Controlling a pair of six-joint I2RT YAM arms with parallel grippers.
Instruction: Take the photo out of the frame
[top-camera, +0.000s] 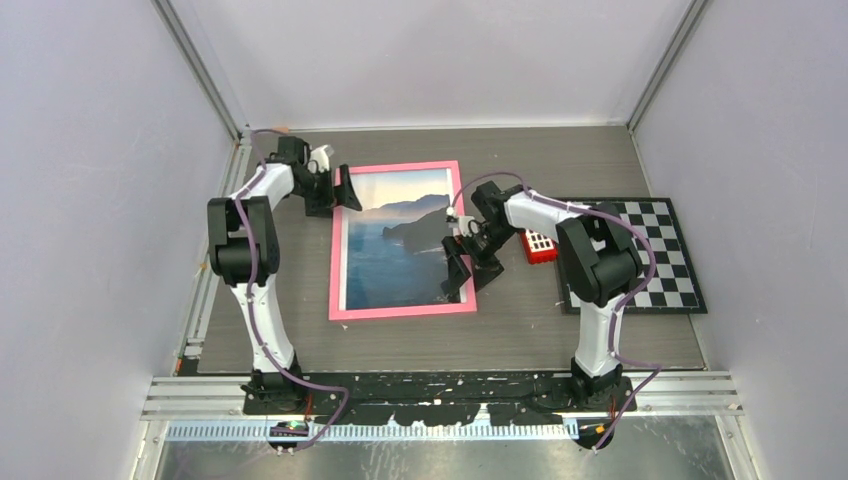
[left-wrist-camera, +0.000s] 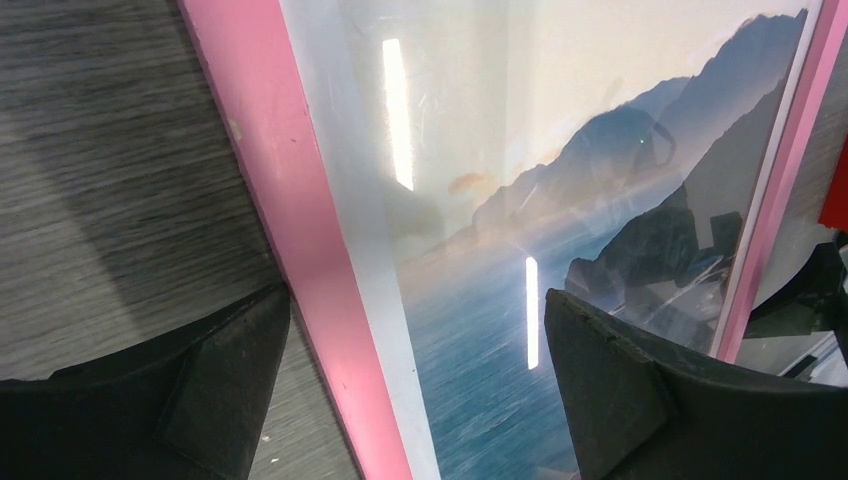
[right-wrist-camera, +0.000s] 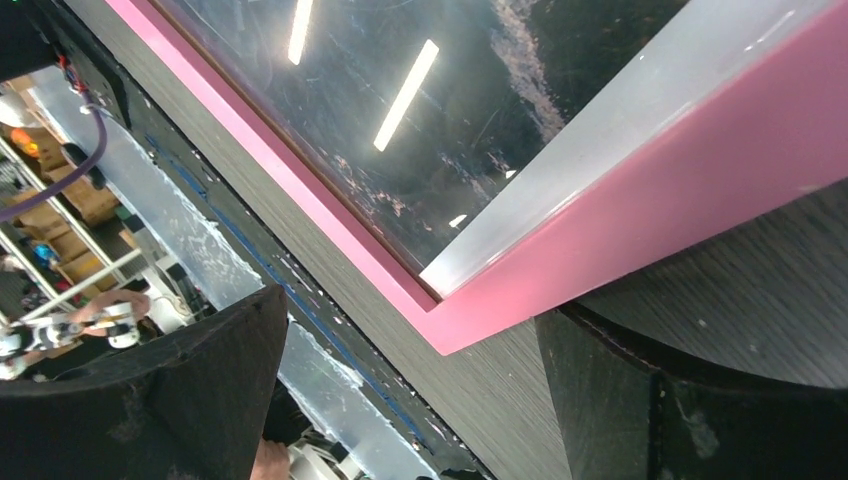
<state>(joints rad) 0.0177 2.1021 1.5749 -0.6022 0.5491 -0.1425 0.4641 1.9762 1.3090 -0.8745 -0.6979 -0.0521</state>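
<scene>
I can see that the frame's border (top-camera: 470, 297) lies flat on the tabletop, so my right gripper should back away while my left gripper lifts the frame's near edge (top-camera: 412, 311), then grip the side of the frame.
The frame (top-camera: 400, 312), with its thin pink border, lies face up in the middle of the table. The seacoast photo (top-camera: 395, 250) shows inside it under glass. My left gripper (top-camera: 345, 192) is open at the frame's far left corner. In the left wrist view its fingers (left-wrist-camera: 220, 380) straddle the pink border (left-wrist-camera: 300, 250), one over the table and one over the photo (left-wrist-camera: 500, 300). My right gripper (top-camera: 458, 280) is open at the frame's right edge near the near right corner. In the right wrist view that corner (right-wrist-camera: 600, 260) lies between its spread jaws (right-wrist-camera: 410, 390).
A black-and-white checkerboard (top-camera: 650, 255) lies at the right of the table. A small red and white block (top-camera: 540, 246) sits between it and the frame. Grey walls close in the left, right and back. A metal rail (top-camera: 440, 395) runs along the near edge.
</scene>
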